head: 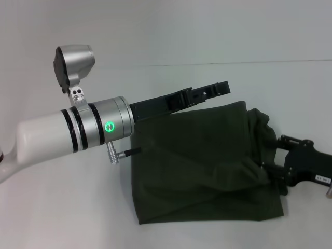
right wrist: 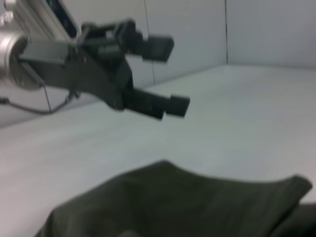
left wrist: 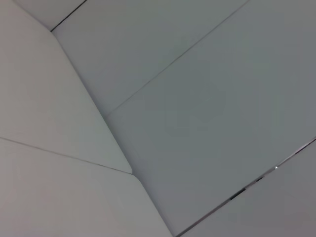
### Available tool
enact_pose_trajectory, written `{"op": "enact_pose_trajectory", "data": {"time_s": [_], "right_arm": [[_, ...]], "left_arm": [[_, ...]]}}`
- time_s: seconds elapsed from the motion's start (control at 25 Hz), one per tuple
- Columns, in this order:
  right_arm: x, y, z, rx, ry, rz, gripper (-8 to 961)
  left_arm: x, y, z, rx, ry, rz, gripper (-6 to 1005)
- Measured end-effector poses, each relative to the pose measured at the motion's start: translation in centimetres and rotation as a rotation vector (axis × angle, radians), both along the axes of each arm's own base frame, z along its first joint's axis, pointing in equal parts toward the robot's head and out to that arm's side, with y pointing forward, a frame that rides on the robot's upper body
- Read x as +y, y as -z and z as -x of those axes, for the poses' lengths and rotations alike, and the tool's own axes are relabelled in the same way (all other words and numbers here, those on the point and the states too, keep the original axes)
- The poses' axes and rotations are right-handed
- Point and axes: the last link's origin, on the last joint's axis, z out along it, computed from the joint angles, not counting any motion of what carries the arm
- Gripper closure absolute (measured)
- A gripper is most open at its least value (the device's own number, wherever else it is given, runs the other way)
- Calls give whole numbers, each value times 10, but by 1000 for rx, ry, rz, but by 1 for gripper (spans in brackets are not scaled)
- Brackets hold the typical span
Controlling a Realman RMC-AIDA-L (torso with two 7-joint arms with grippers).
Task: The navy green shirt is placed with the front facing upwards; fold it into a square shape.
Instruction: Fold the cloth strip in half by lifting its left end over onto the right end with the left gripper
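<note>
Crumpled cloth (head: 260, 121) sticks out past the shirt's upper fold, and my right gripper is halfway along the shirt's bunched edge. So next I move back and straighten the shirt's far corner (head: 245, 106).
The navy green shirt (head: 202, 166) lies folded into a rough rectangle on the white table, plain green side up, with no print showing. Its right edge (head: 262, 129) is bunched and raised. My left gripper (head: 224, 87) hovers above the shirt's far edge. It shows in the right wrist view as the left gripper (right wrist: 173, 74), open and holding nothing. My right gripper (head: 282, 166) sits at the shirt's bunched right edge, against the cloth. The right wrist view shows the shirt (right wrist: 177, 202) close below.
The white table (head: 67, 207) extends around the shirt on all sides, and its back edge (head: 259, 62) meets a pale wall. The left wrist view shows only pale panels with thin seams (left wrist: 173, 59). My left forearm (head: 67, 129) reaches across the table's left side.
</note>
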Motion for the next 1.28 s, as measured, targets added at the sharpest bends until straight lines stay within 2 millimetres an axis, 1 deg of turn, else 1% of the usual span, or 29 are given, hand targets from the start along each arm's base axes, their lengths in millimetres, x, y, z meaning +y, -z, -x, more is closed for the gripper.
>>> {"op": "enact_pose_trajectory", "data": {"time_s": [0.2, 0.44, 0.48, 0.72, 0.92, 1.04, 1.16, 1.28], "right_arm": [[-7, 7, -9, -38, 28, 37, 221], [-16, 7, -23, -60, 71, 24, 222], [-19, 8, -28, -71, 91, 18, 222], [-21, 12, -35, -95, 115, 15, 221], [-23, 12, -35, -103, 104, 20, 221], [-25, 6, -33, -89, 83, 18, 220], [-27, -10, -30, -58, 63, -13, 220], [-25, -26, -31, -15, 90, -63, 221]], "left_arm": [[-1, 0, 0, -4, 3, 4, 66], [-1, 0, -2, -5, 8, 5, 67], [-1, 0, -2, -5, 10, 5, 67], [0, 0, -4, -5, 15, 4, 67], [1, 0, -5, -5, 18, 4, 67], [1, 0, -5, -5, 18, 4, 67], [1, 0, -6, -5, 20, 3, 67], [1, 0, -6, -5, 20, 3, 67]]}}
